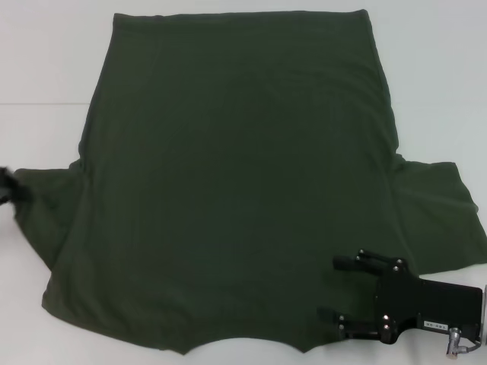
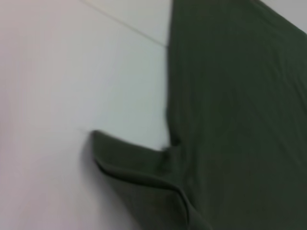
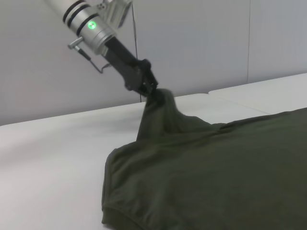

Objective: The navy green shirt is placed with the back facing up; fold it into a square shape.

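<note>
The sleeve in my left gripper (image 1: 49, 207) reaches out beyond the shirt's side. I should swing the sleeve's cuff inward and put it down over the shirt's body (image 1: 144, 209).
The navy green shirt (image 1: 236, 190) lies spread flat on the white table, hem at the far side and collar edge toward me. My left gripper (image 1: 7, 190) is at the far left edge of the head view. In the right wrist view it (image 3: 147, 87) is shut on the left sleeve (image 3: 160, 112) and holds it pulled up off the table. The left wrist view shows that sleeve (image 2: 139, 167) and the shirt's side edge. My right gripper (image 1: 336, 287) is open, low over the shirt's near right shoulder area, beside the right sleeve (image 1: 445, 217).
The white table (image 1: 46, 68) surrounds the shirt, with a seam line (image 1: 38, 103) across it on the left. Bare table shows to the left, right and behind the shirt. A pale wall (image 3: 201, 43) stands behind the table.
</note>
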Available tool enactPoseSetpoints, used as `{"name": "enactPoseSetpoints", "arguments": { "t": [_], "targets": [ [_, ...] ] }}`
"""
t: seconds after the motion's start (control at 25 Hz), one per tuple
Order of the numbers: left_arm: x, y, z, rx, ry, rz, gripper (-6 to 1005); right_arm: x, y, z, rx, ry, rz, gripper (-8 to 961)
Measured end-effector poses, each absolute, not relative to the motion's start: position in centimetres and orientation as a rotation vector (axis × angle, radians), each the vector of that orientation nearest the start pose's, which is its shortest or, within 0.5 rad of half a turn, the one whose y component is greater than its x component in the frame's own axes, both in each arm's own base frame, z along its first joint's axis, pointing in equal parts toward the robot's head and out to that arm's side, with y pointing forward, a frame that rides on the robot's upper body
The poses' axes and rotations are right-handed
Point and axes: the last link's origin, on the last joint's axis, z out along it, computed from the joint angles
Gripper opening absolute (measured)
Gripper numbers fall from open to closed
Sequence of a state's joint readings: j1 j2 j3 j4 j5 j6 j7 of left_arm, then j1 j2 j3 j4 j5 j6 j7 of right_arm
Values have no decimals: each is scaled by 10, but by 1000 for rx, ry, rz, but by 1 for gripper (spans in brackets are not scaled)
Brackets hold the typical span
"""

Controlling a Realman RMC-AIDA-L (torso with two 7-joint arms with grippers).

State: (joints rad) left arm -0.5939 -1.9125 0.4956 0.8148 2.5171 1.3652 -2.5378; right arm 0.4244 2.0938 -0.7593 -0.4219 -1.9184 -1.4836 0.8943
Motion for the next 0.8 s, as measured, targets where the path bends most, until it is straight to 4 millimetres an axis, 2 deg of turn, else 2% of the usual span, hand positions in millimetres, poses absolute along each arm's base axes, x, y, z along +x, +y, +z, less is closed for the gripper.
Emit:
{"name": "enactPoseSetpoints", "arguments": {
  "t": [0.24,0.44,0.6,0.8],
  "targets": [
    [-299,390,93,-1989,-1708,-257,51,297,277,-51,-2728,359,686,897],
    [-274,397,78,-2075,-1642,-226,51,297,277,-50,-2727,358,689,897],
    [-270,399,80,-2076,-1621,-221,51,297,277,-50,-2727,358,691,897],
    [-281,394,88,-2035,-1639,-223,51,296,277,-50,-2727,359,693,897]
  ]
}}
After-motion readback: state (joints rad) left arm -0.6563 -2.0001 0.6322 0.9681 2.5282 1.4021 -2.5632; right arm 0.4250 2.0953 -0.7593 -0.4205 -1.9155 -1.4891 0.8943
